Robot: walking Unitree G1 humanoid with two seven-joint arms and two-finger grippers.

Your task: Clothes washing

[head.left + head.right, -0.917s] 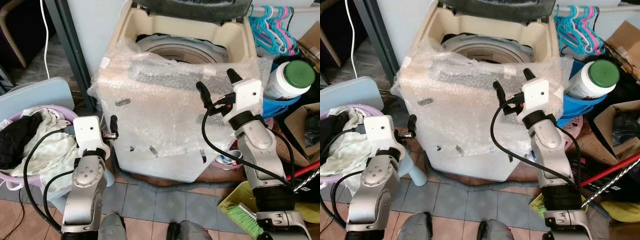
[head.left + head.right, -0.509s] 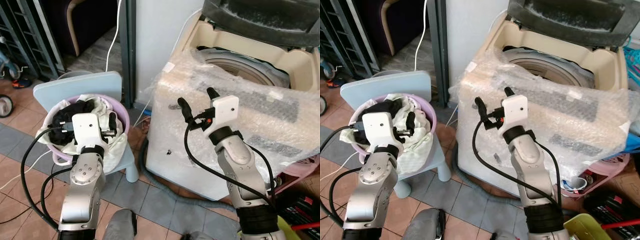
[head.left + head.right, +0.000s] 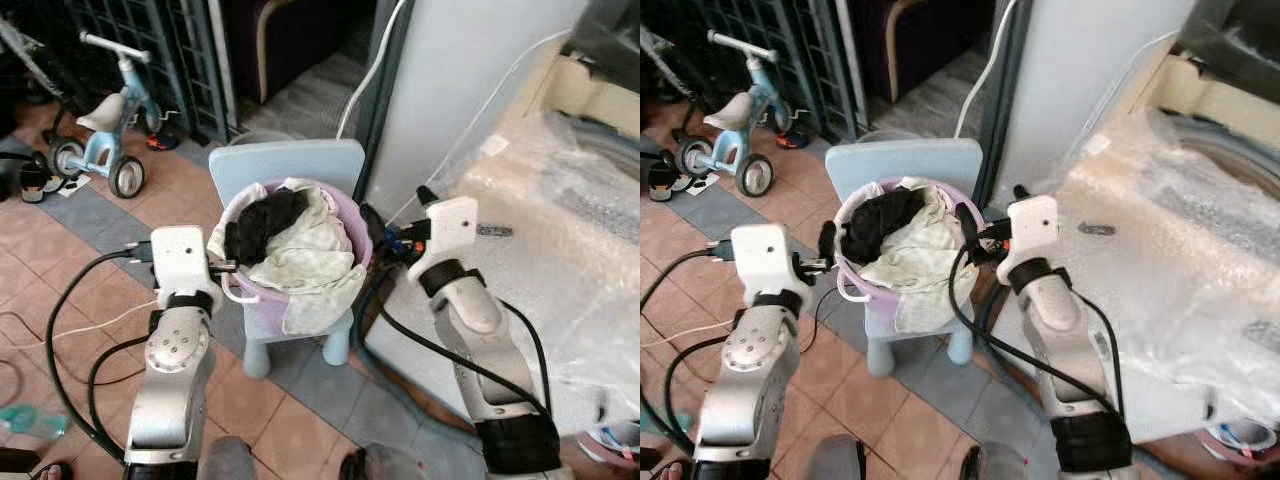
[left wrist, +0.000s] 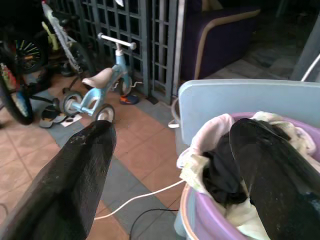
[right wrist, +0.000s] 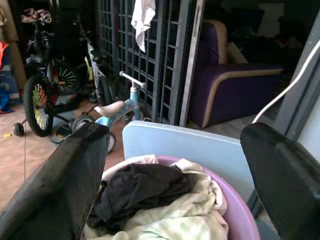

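The black garment (image 3: pixel 264 222) lies in a bunch on top of the pale cloth (image 3: pixel 306 255). It should come away by itself and hang long when I lift it.
A purple laundry basket (image 3: pixel 258 300) stands on a small light-blue chair (image 3: pixel 285 160). It is heaped with clothes: a black garment (image 3: pixel 262 218) on top and a pale cloth (image 3: pixel 310 265) spilling over the rim. My left gripper (image 3: pixel 222 266) is open, level with the basket's left rim and close beside it. My right gripper (image 3: pixel 398 215) is open too, just off the basket's right rim. The left wrist view looks between wide-spread fingers (image 4: pixel 75 170) at the basket (image 4: pixel 200 220). The bubble-wrapped washing machine (image 3: pixel 560 220) stands at the right.
A child's tricycle (image 3: pixel 100 140) is parked at the far left before a dark metal gate (image 3: pixel 140 40). A white cable (image 3: pixel 90 322) runs across the tiled floor under my left arm. A grey post and a white wall (image 3: pixel 450 80) rise behind the chair.
The camera has swung left: the washing machine slid to the right edge and the basket on its chair came to the centre. Both grippers stay open and raised, now flanking the basket.
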